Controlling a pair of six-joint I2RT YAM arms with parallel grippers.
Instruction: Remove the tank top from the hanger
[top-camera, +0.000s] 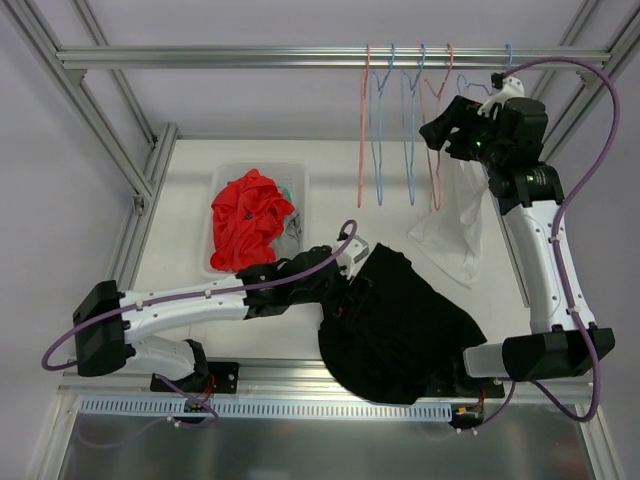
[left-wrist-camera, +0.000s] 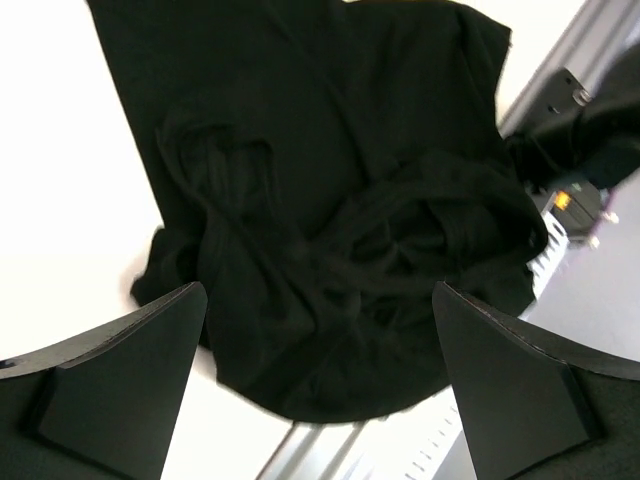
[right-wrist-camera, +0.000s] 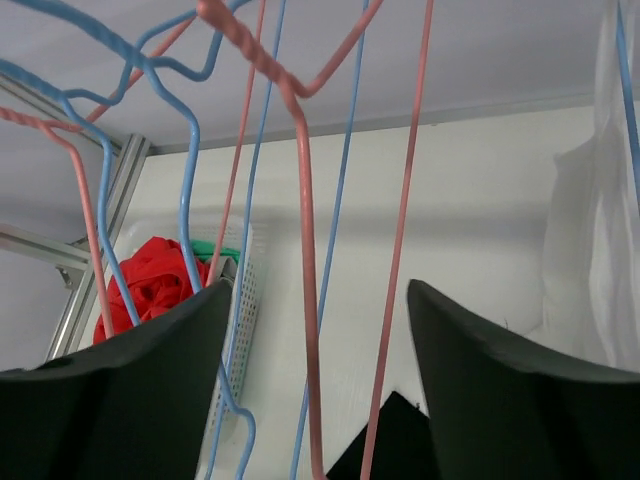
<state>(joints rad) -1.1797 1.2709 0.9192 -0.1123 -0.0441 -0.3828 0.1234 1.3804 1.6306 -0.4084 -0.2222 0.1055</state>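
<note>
The black garment will bunch up into a heap over the red clothing when I carry it to the basket, because it lies in loose folds.
A white tank top hangs from a blue hanger at the right end of the overhead rail, its hem touching the table. It also shows at the right edge of the right wrist view. My right gripper is raised just left of the tank top, among the hangers. It is open, and a pink hanger wire passes between the jaws without being gripped. My left gripper is open and empty, low over a black garment lying on the table.
Several empty pink and blue hangers hang on the rail. A white perforated basket holding red clothing stands at the back left. The black garment drapes over the table's front edge. Aluminium frame posts flank the table.
</note>
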